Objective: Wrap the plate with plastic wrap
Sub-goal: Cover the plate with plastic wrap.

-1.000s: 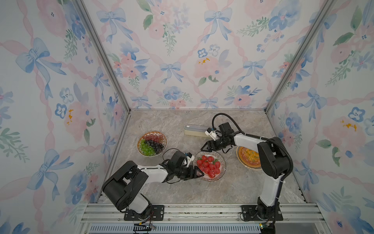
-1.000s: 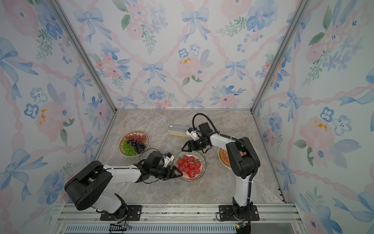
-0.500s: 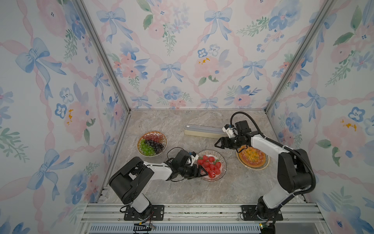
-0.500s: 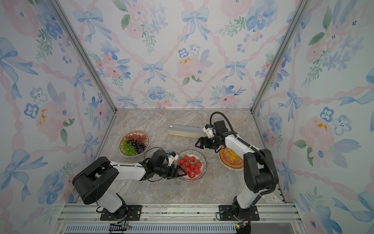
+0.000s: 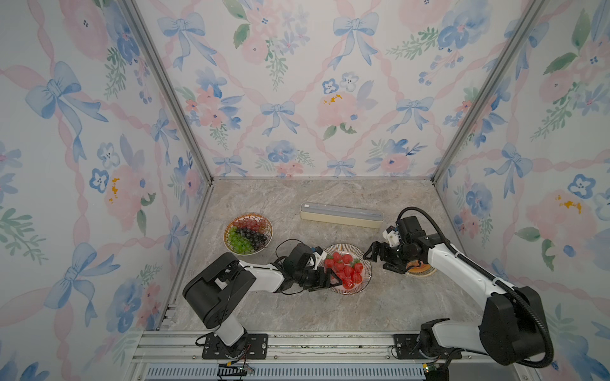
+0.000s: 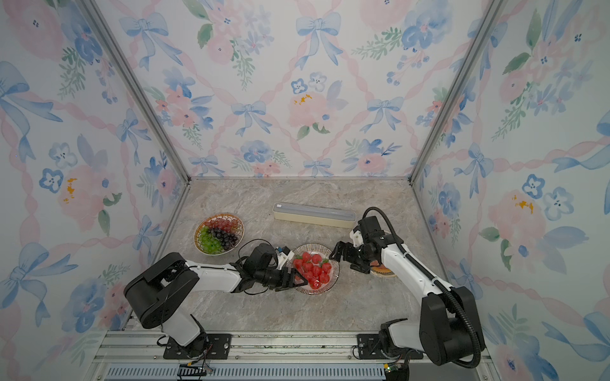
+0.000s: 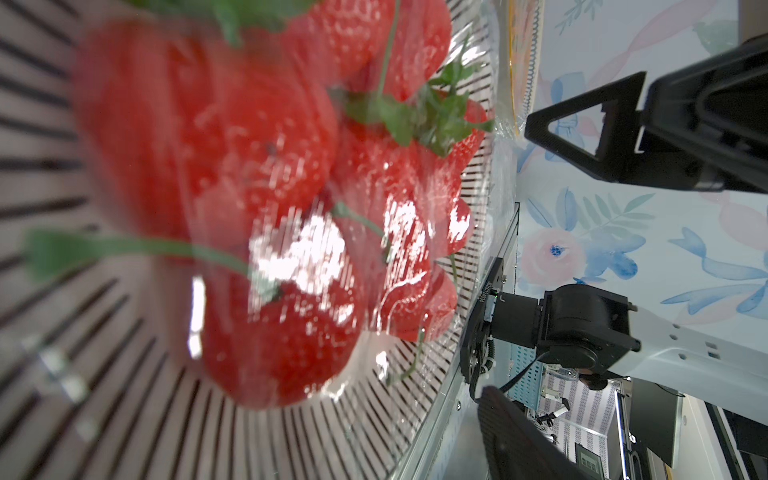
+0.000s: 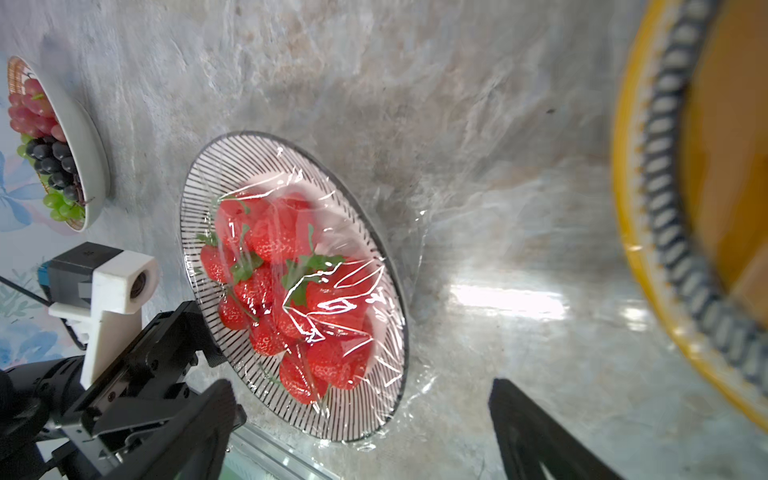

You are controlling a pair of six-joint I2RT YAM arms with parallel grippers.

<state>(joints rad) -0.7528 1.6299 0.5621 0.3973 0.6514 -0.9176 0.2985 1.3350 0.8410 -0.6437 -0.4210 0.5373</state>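
Note:
My right gripper is facing the plate's rim, and loose plastic wrap [image 8: 422, 230] spills past that rim. My right gripper should move in and push the wrap against the plate's side [image 5: 369, 271].
The plate [image 5: 346, 246] [image 6: 314, 246] has a black-striped rim and holds strawberries. Clear crinkly plastic wrap [image 8: 340, 299] lies over the fruit and spills past the rim onto the table. My left gripper [image 5: 333, 277] [image 6: 299, 277] is open, low at the plate's left edge with its fingers reaching over the rim. In the left wrist view only one finger [image 7: 523, 436] shows. My right gripper [image 5: 374, 261] [image 6: 340, 260] [image 8: 365, 436] is open just right of the plate, holding nothing. The cream wrap box [image 5: 341, 216] [image 6: 313, 216] lies behind the plate.
A bowl of grapes [image 5: 248, 233] [image 6: 219, 233] stands at the left near the wall. A yellow plate [image 5: 422, 271] [image 8: 631, 216] sits under my right forearm. The metal front rail [image 5: 297, 343] edges the table.
My right gripper has moved right and toward the front, away from the wrap box, and opened wider. The left gripper has edged slightly further over the plate's rim.

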